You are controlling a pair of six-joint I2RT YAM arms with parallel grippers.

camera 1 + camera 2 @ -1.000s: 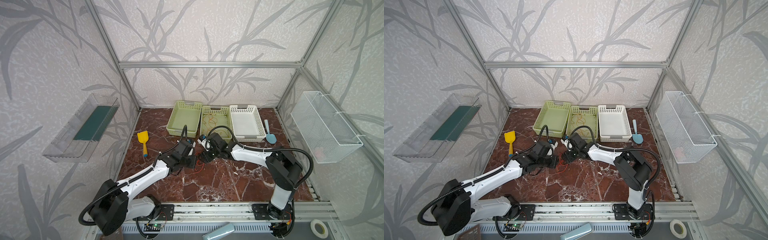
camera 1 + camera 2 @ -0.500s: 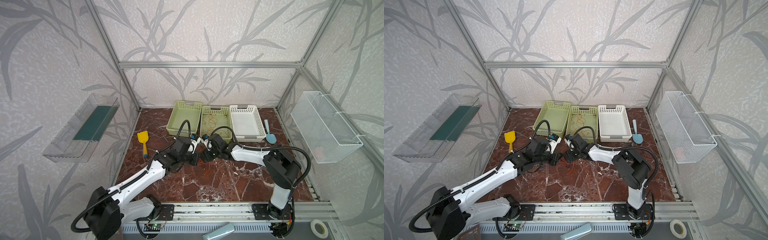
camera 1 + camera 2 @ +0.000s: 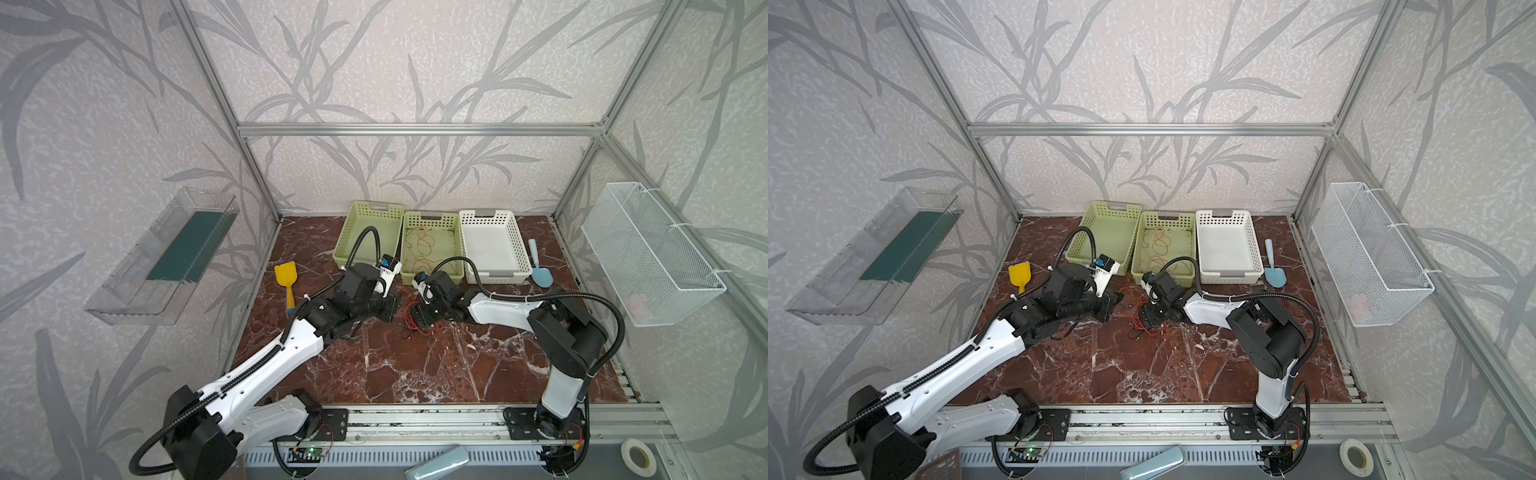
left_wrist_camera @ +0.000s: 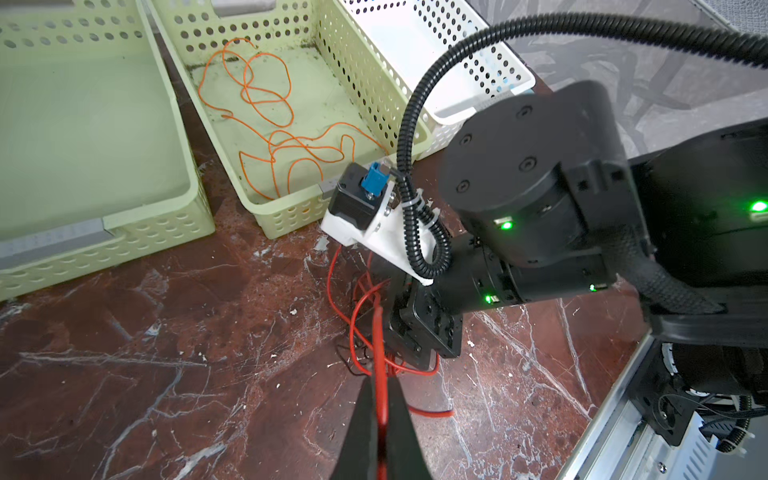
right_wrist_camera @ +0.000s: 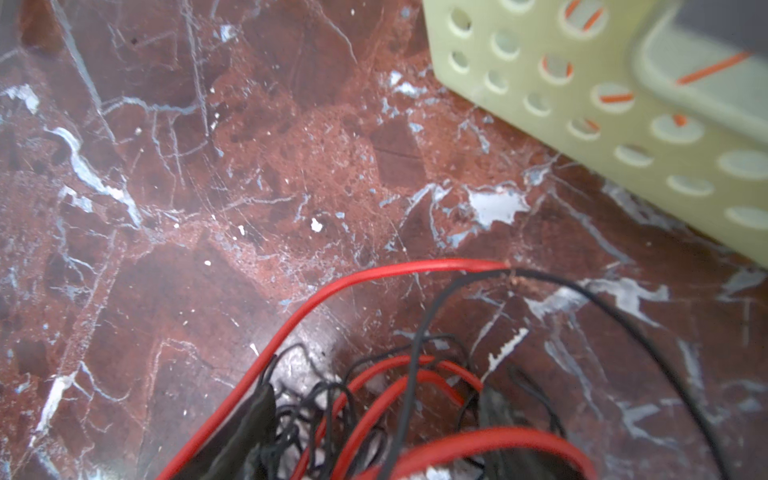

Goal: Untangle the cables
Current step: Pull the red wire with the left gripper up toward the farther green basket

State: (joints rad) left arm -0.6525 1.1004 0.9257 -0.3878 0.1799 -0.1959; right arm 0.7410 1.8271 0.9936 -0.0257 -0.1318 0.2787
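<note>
I should pull the red cable in my left gripper up and clear toward the empty green basket (image 3: 373,231), because the cable runs into the tangle at my right gripper (image 3: 410,317).
A tangle of red cable (image 5: 345,286) and thin black cable (image 5: 419,324) lies on the marble floor in front of the baskets, and shows in both top views (image 3: 411,318) (image 3: 1138,318). My left gripper (image 4: 379,388) is shut on a strand of the red cable (image 4: 376,332), which runs out between the closed fingers. My right gripper (image 5: 374,415) is open and stands low over the tangle, with loops of red and black between its fingers (image 5: 255,415). The orange cable (image 4: 270,124) lies curled alone in the middle green basket (image 3: 457,245).
An empty green basket (image 3: 349,232) and a white basket (image 3: 521,249) flank the middle one at the back. A yellow scoop (image 3: 286,280) lies at the left and a blue scoop (image 3: 540,272) at the right. A wire basket (image 3: 648,253) hangs on the right wall.
My left arm has lifted its gripper, the red strand still hanging slack in a curve. The right gripper has opened a little wider over the tangle.
</note>
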